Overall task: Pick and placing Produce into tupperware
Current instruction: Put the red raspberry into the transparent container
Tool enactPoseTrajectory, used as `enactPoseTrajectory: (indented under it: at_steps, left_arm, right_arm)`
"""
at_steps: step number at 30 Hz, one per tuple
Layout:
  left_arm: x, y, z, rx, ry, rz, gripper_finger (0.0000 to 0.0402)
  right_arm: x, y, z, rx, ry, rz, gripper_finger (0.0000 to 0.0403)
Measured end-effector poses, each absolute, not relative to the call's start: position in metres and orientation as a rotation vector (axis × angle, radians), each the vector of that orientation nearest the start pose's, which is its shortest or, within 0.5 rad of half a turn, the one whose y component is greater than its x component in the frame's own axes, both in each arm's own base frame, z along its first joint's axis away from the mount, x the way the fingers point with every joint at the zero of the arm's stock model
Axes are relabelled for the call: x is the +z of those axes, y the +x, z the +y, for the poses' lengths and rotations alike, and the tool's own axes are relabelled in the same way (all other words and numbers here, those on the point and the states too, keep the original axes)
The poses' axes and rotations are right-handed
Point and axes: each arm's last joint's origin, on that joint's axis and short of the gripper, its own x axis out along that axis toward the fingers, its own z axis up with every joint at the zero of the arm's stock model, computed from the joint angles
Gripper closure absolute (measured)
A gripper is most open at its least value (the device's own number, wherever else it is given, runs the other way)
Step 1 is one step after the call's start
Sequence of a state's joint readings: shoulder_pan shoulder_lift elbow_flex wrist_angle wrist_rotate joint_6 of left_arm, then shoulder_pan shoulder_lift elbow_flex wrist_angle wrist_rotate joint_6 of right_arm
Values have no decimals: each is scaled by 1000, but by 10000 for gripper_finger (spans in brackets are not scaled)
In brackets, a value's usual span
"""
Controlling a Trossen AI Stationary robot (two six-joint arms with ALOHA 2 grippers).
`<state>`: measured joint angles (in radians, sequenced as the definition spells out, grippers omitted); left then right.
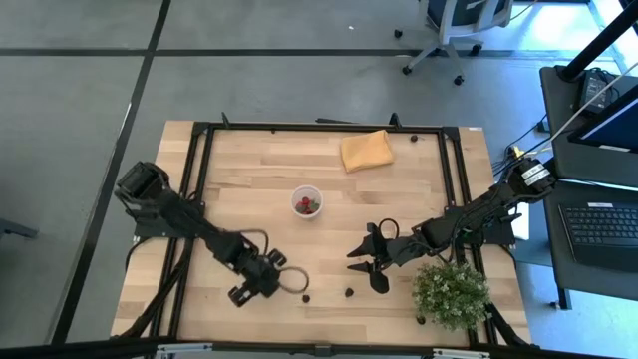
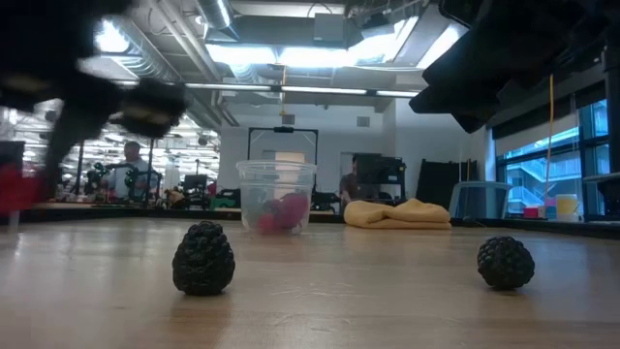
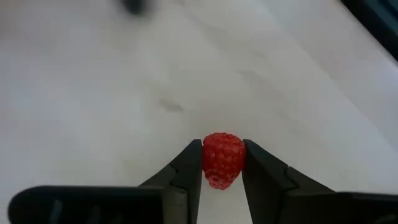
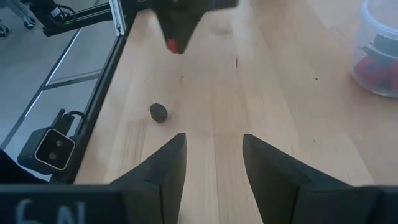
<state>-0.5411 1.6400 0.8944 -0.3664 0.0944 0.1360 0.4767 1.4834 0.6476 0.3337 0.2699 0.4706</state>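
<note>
The red berry (image 3: 223,160) hangs freely from the fingers and the tupperware's top (image 1: 307,201) is open, so the robot's left gripper goes on carrying the berry until it dips inside.
A red raspberry-like piece of produce (image 3: 222,159) is between the fingers of my left gripper (image 1: 267,289), near the table's front left and clear of the wood. Two dark berries (image 1: 306,297) (image 1: 349,292) rest on the table close to the front edge. The tupperware (image 1: 306,203), a small clear round tub with red pieces inside, stands on its base at the table's middle. My right gripper (image 4: 213,162) hovers open to the right of the dark berries, with nothing between its fingers. My left gripper pinches the red berry's two sides (image 3: 206,163) between its two fingers, which slant down from above. The berry shows only at the fingers' free ends. It is lifted clear of the table, its tip (image 4: 173,45) pointing down.
An orange-yellow folded cloth (image 1: 366,150) lies at the far side of the table. A bushy green plant (image 1: 451,292) stands at the front right, next to my right arm. A black frame (image 1: 199,140) runs around the tabletop. Bare wood lies between the berries and the tub.
</note>
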Motion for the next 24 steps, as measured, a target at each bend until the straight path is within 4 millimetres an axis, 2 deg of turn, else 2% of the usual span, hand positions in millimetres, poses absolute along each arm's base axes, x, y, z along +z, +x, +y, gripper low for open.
enactPoseTrajectory:
  at_steps: [5, 12, 19, 24]
  left_arm:
    - [184, 266, -130, -513, 257, 996, 316]
    - [218, 276, -82, -218, 184, 847, 308]
    - [225, 285, -31, 61, 112, 807, 307]
    - [217, 293, 4, 205, 73, 824, 307]
  right_arm:
    - [180, 261, 126, 89, 280, 497, 242]
    - [180, 262, 126, 90, 283, 489, 242]
    - [183, 263, 125, 49, 284, 445, 242]
    - [183, 265, 122, 37, 286, 445, 242]
